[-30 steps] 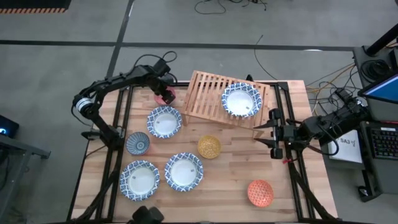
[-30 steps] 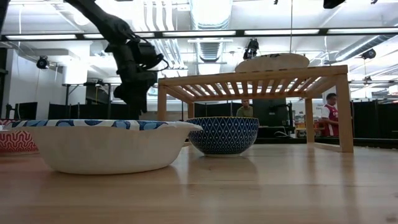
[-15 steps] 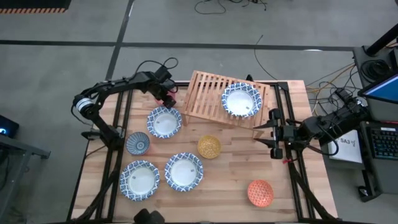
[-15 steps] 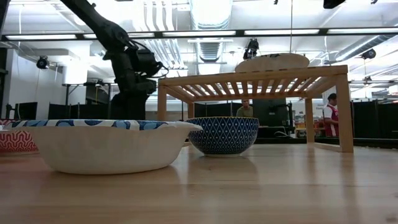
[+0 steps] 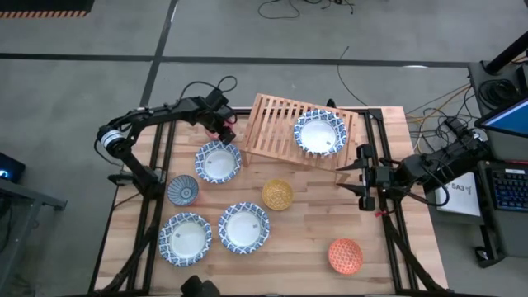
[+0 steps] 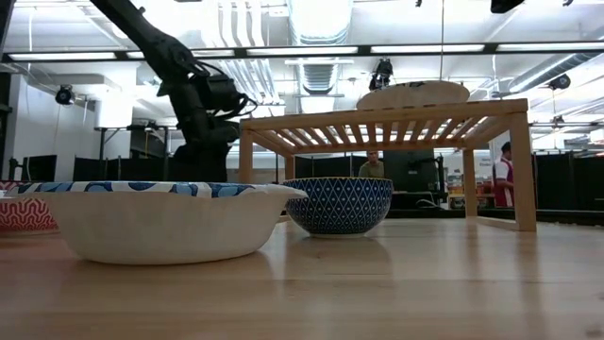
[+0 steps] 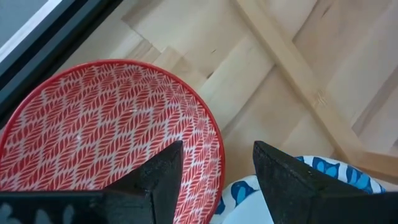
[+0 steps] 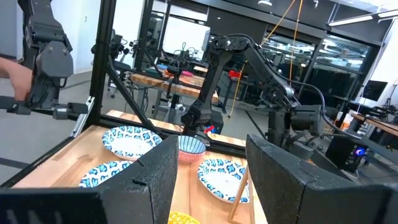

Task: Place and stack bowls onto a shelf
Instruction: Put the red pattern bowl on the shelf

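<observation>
The pink-red bowl's rim passes (image 7: 115,137) above the wide blue-and-white bowl's edge (image 7: 221,204), so I expect the pink-red bowl to come away alone when the robot lifts it.
The pink-red bowl (image 7: 106,137) sits on the table at the shelf's left end. In the high view my left gripper (image 5: 223,129) covers nearly all of it. My left gripper (image 7: 217,177) is open and points down at the bowl. One finger (image 7: 161,177) stands over the bowl's inside, the other (image 7: 283,177) outside its rim (image 7: 214,143); I see no touch. The wooden slat shelf (image 5: 272,124) carries one wide blue-and-white bowl (image 5: 320,134). My right gripper (image 5: 361,177) waits open past the shelf's right end.
Three wide blue-and-white bowls (image 5: 219,161) (image 5: 186,238) (image 5: 244,228), a small blue-patterned bowl (image 5: 182,190), a yellow bowl (image 5: 278,195) and an orange bowl (image 5: 345,256) rest on the plank table. The nearest wide bowl (image 7: 298,186) lies just beside the pink-red one.
My left gripper has come down and a little toward the table's near edge, onto the pink-red bowl, which it now covers in the high view. Most of that move came in the first half second. No bowl has shifted.
</observation>
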Robot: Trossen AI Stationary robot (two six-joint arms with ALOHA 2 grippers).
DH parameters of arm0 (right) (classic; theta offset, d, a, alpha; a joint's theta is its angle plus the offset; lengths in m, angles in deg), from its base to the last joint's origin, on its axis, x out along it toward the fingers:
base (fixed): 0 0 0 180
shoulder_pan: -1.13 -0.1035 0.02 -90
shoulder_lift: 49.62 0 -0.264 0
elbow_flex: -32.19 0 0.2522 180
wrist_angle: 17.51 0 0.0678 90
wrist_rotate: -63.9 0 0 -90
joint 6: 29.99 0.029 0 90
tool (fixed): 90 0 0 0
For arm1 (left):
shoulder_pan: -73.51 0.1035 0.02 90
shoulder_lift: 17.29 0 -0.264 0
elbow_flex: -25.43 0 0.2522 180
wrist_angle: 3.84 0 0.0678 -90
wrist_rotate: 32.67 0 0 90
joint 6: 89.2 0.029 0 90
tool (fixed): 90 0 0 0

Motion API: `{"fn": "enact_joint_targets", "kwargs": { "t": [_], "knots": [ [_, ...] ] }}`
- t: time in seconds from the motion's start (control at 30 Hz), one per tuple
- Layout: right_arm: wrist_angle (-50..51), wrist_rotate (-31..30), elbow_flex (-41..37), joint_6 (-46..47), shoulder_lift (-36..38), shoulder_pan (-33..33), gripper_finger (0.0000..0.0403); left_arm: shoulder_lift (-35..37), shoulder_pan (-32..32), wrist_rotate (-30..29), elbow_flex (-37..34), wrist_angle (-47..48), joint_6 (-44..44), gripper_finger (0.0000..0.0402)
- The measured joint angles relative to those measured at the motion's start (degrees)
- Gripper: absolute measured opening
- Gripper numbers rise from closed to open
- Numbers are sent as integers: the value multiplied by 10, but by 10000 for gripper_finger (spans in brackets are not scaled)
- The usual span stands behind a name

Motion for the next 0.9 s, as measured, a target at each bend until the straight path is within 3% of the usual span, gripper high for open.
{"fn": "enact_joint_targets", "kwargs": {
  "t": [0.3, 0.9],
  "knots": [
    [0, 0, 0, 0, 0, 0, 178, 0, 0, 0, -33, -31, -8, 156],
    [0, 0, 0, 0, 0, 0, 178, 0, 0, 0, -89, -125, -7, 154]
  ]
}}
